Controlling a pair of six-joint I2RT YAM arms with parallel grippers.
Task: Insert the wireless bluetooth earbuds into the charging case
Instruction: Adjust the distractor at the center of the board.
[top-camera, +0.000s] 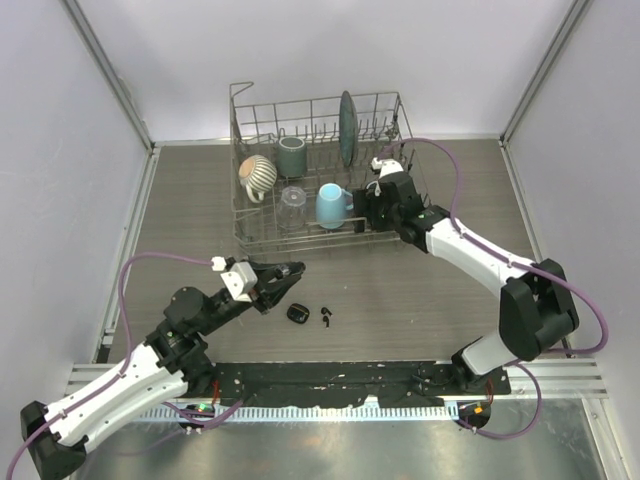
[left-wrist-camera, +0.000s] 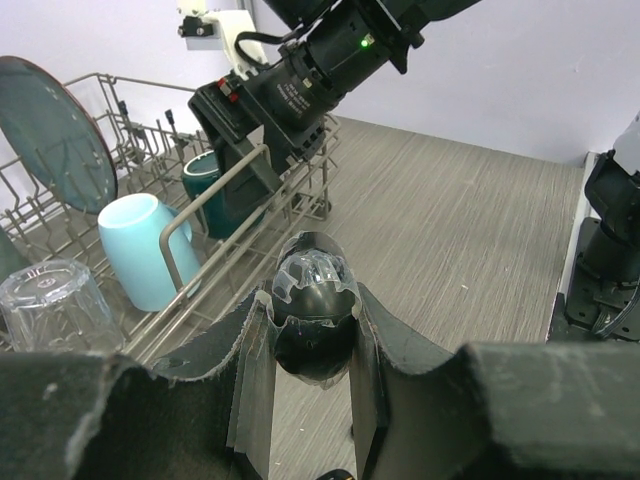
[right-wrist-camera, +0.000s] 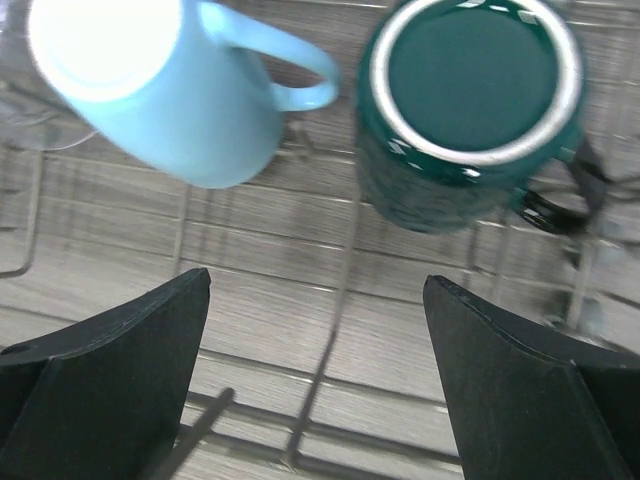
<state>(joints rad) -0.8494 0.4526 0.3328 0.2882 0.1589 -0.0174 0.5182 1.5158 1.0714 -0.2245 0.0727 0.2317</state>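
Note:
Next, my right gripper moves back out to the clear space in front (top-camera: 372, 276), because it is open inside the dish rack and the front rail (left-wrist-camera: 214, 193) is between it and the earbuds.
My left gripper (top-camera: 291, 271) holds a small shiny object above the table. A small black oval case (top-camera: 297, 313) lies on the table just in front of that gripper. Right beside it lie the tiny black earbuds (top-camera: 326, 317). My right gripper (top-camera: 363, 208) hangs open inside the wire dish rack (top-camera: 262, 240), far from the earbuds. Nothing sits between its fingers (right-wrist-camera: 150, 340), and only rack wires and the table show below them.
The dish rack holds a light blue mug (right-wrist-camera: 170, 90), a dark green mug (right-wrist-camera: 470, 110), a clear glass (top-camera: 292, 204), a striped mug (top-camera: 258, 174), a grey mug (top-camera: 292, 155) and an upright teal plate (top-camera: 347, 127). Walls enclose the table on three sides.

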